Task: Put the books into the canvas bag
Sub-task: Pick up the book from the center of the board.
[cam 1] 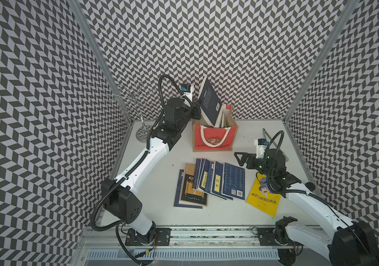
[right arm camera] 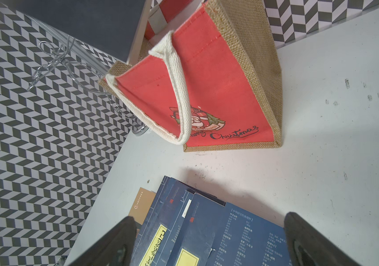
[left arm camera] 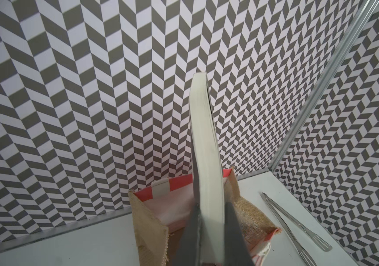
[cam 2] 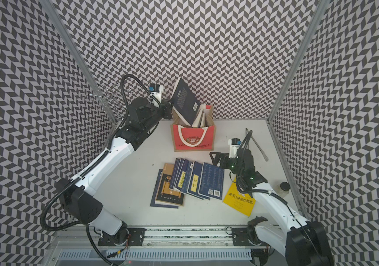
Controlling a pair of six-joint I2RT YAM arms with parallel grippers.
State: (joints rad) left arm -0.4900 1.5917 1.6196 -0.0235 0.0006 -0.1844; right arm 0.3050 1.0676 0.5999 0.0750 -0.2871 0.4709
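Note:
The dark navy book is tilted, with its lower corner [cam 1: 217, 125] in the bag's opening. I should turn it upright with my left gripper and lower it beside the books inside [cam 1: 225, 120].
The canvas bag [cam 1: 215, 138] [cam 2: 193, 140] [right arm camera: 218, 92] stands upright at the back of the table, red front facing me, with page edges of books [cam 1: 222, 118] showing inside. My left gripper [cam 1: 196, 109] [cam 2: 167, 108] [left arm camera: 211, 207] is shut on a dark navy book [cam 1: 209, 101] [cam 2: 185, 99] [left arm camera: 207, 149]. That book is tilted, its lower corner inside the bag's mouth. Several navy books [cam 1: 213, 182] [cam 2: 193, 182] [right arm camera: 207, 230] lie fanned on the table beside a tan-and-black one [cam 1: 193, 186]. A yellow book [cam 1: 263, 198] lies partly under my right arm. My right gripper [cam 1: 243, 161] [cam 2: 216, 159] [right arm camera: 209, 221] hangs open above the fan's right end.
A wire stand [cam 1: 135, 101] [right arm camera: 57, 59] occupies the back left corner. Metal tongs [cam 2: 256, 145] [left arm camera: 294, 225] lie at the back right, right of the bag. A small jar with a black lid [cam 2: 282, 187] sits by the right wall. Patterned walls enclose the table on three sides.

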